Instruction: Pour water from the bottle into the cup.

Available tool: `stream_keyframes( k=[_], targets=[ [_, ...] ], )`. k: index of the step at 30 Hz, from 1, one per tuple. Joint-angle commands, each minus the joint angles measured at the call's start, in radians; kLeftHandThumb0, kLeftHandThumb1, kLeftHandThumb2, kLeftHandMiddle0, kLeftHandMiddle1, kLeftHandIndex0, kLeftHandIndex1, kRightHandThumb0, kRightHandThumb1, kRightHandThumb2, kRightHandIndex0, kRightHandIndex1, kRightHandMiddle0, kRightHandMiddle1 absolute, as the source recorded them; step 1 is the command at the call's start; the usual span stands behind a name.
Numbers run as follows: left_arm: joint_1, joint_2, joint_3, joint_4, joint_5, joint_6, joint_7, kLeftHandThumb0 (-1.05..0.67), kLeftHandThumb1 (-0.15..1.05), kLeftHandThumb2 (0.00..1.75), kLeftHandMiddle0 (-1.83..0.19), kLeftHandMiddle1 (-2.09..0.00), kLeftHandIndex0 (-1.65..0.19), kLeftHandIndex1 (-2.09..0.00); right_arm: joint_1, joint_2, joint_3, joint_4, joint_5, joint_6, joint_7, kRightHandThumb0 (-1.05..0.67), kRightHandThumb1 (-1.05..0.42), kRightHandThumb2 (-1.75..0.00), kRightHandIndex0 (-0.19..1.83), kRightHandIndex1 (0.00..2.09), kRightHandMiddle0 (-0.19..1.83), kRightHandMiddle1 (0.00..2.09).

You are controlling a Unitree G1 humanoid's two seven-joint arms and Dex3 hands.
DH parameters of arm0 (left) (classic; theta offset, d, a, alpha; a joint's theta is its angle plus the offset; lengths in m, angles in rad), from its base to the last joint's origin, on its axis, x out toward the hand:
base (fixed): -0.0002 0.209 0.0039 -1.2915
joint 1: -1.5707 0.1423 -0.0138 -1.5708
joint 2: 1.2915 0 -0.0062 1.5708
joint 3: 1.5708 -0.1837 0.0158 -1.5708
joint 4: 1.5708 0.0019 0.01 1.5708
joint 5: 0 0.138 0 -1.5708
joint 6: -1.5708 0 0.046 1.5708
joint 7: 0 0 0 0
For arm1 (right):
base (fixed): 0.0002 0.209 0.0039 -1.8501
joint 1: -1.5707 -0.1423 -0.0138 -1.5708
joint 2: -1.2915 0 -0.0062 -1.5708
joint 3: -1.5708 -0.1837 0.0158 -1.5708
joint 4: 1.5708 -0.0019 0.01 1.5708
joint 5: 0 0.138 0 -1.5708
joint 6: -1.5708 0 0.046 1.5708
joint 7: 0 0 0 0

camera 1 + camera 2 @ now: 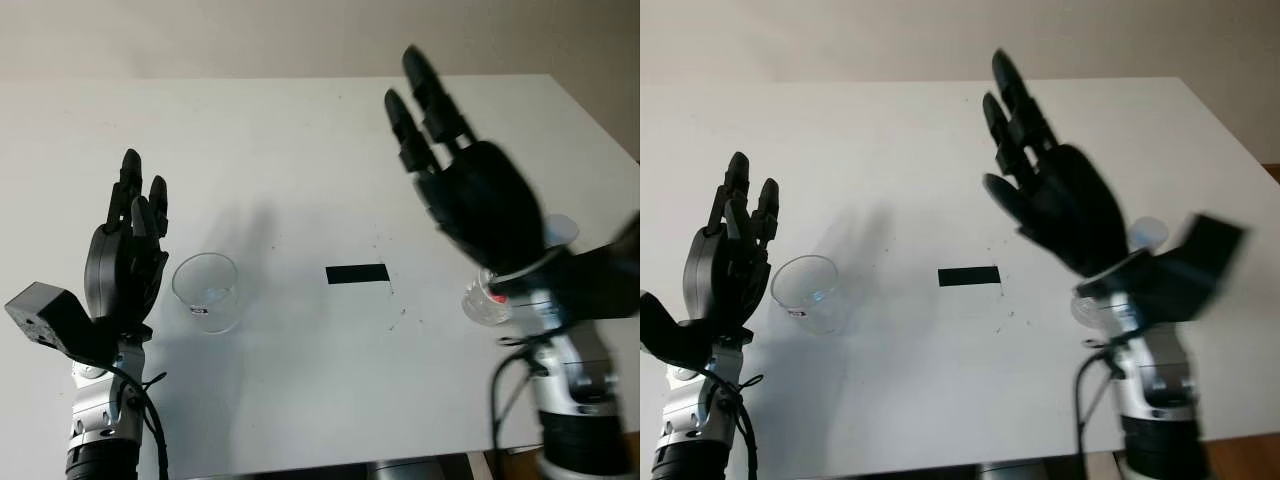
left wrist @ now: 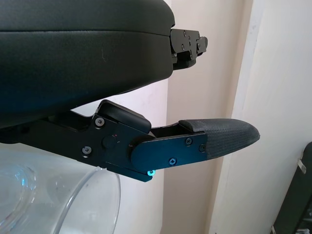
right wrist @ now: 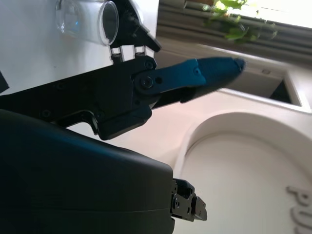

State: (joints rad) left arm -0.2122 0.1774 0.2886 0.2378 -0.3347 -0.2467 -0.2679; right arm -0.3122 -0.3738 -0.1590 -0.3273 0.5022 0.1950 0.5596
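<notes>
The white cap (image 1: pixel 561 230) is on the bottle (image 1: pixel 484 303), so the bottle will stay shut and hold its water in when I tilt it over the cup.
A clear plastic cup (image 1: pixel 207 290) stands upright on the white table (image 1: pixel 300 150), left of centre. My left hand (image 1: pixel 140 190) is raised just to the left of it, open and holding nothing; in the left wrist view the cup's rim (image 2: pixel 73 204) sits below one of its fingers (image 2: pixel 219 136). My right hand (image 1: pixel 410 90) is lifted high over the table's right side, open and empty. Behind its wrist a clear bottle (image 1: pixel 484 303) with a red label is mostly hidden. The cup (image 3: pixel 85 19) also appears in the right wrist view.
A black tape strip (image 1: pixel 357 273) is stuck to the table between cup and bottle. The table's front edge runs close to both arms, and its right edge lies well away from the bottle.
</notes>
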Motion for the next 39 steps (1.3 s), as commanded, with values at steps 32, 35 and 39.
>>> stream_keyframes(
  k=[32,35,39],
  targets=[
    [-0.03,0.02,0.023,0.042,-0.003,-0.026,-0.015,-0.84,1.05,0.61,0.04,0.0,0.09,0.0,0.228,-0.013,-0.445,-0.128,0.115,-0.351,-0.079,-0.86,-1.02,-0.07,-0.18,0.01,-0.18,0.03],
    [-0.03,0.022,0.025,0.045,-0.005,-0.028,-0.015,-0.84,1.05,0.61,0.03,0.0,0.08,0.0,0.257,-0.018,-0.427,-0.064,0.018,-0.393,-0.085,-0.83,-0.98,-0.05,-0.19,0.0,-0.19,0.01],
    [-0.033,0.022,0.029,0.056,-0.007,-0.035,-0.019,-0.84,1.05,0.61,0.02,0.0,0.08,0.0,0.297,-0.015,-0.378,0.008,-0.105,-0.399,-0.115,-0.88,-0.95,-0.04,-0.19,0.0,-0.19,0.0]
  ],
)
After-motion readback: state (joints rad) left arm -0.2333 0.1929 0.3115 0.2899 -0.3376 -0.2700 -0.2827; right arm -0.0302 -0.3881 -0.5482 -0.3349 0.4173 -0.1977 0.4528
